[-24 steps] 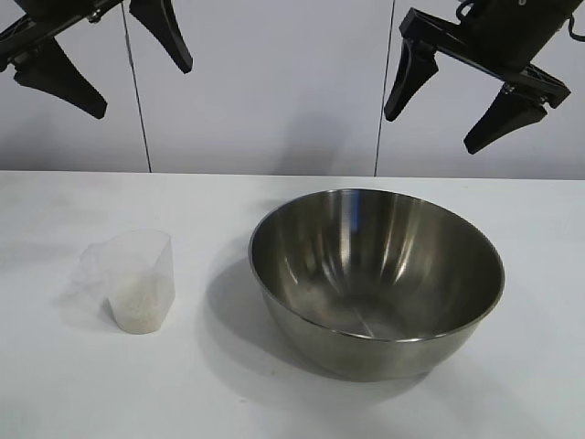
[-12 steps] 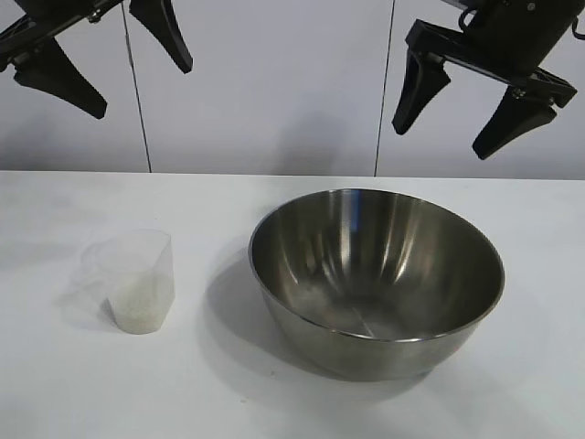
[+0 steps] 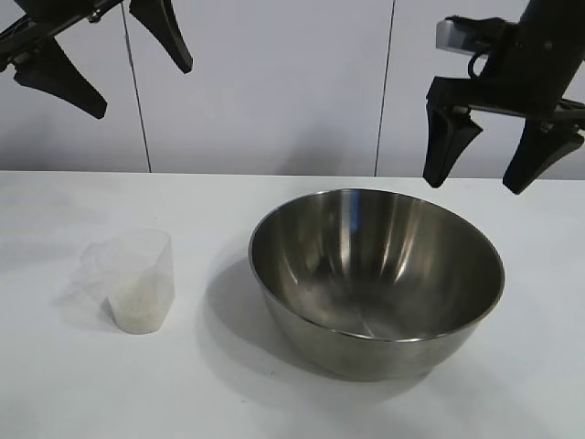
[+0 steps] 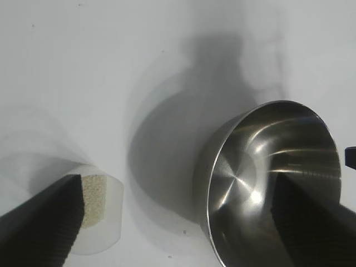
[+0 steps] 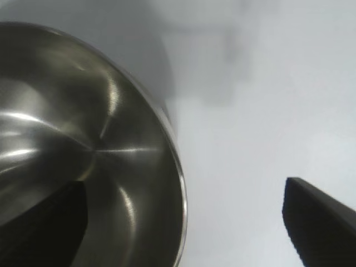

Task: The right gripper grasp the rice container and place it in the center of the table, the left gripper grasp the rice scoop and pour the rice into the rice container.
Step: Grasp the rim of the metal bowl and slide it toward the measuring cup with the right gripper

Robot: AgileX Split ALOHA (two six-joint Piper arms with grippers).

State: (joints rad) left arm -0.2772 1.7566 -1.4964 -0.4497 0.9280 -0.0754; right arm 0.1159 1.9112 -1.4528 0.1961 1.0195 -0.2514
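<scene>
My gripper will lift the rice container by one rim, and its free side (image 3: pixel 259 249) should come up too and stay high. The container looks empty at its shiny steel inside (image 3: pixel 366 270).
The rice container (image 3: pixel 375 256), a wide shiny steel bowl, stands right of centre on the white table (image 3: pixel 274 402). My right gripper (image 3: pixel 475 186) hangs open above the bowl's far right rim. In the right wrist view the bowl's rim (image 5: pixel 181 183) runs between the right gripper's (image 5: pixel 186 183) fingers, well below them. The rice scoop (image 3: pixel 137 279), a clear plastic cup, stands upright left of the bowl with rice (image 3: pixel 137 313) in its bottom. High at the upper left, my left gripper (image 3: pixel 142 91) is open and holds nothing. Its wrist view shows the scoop (image 4: pixel 105 217) and bowl (image 4: pixel 261 172) far below the left gripper (image 4: pixel 178 178).
Pale wall panels (image 3: pixel 274 82) stand behind the table's far edge. Bare white tabletop lies between scoop and bowl and in front of both.
My right gripper has come down and to the right, its fingers now pointing more straight down over the bowl's far right rim. Left gripper, scoop and bowl have not moved.
</scene>
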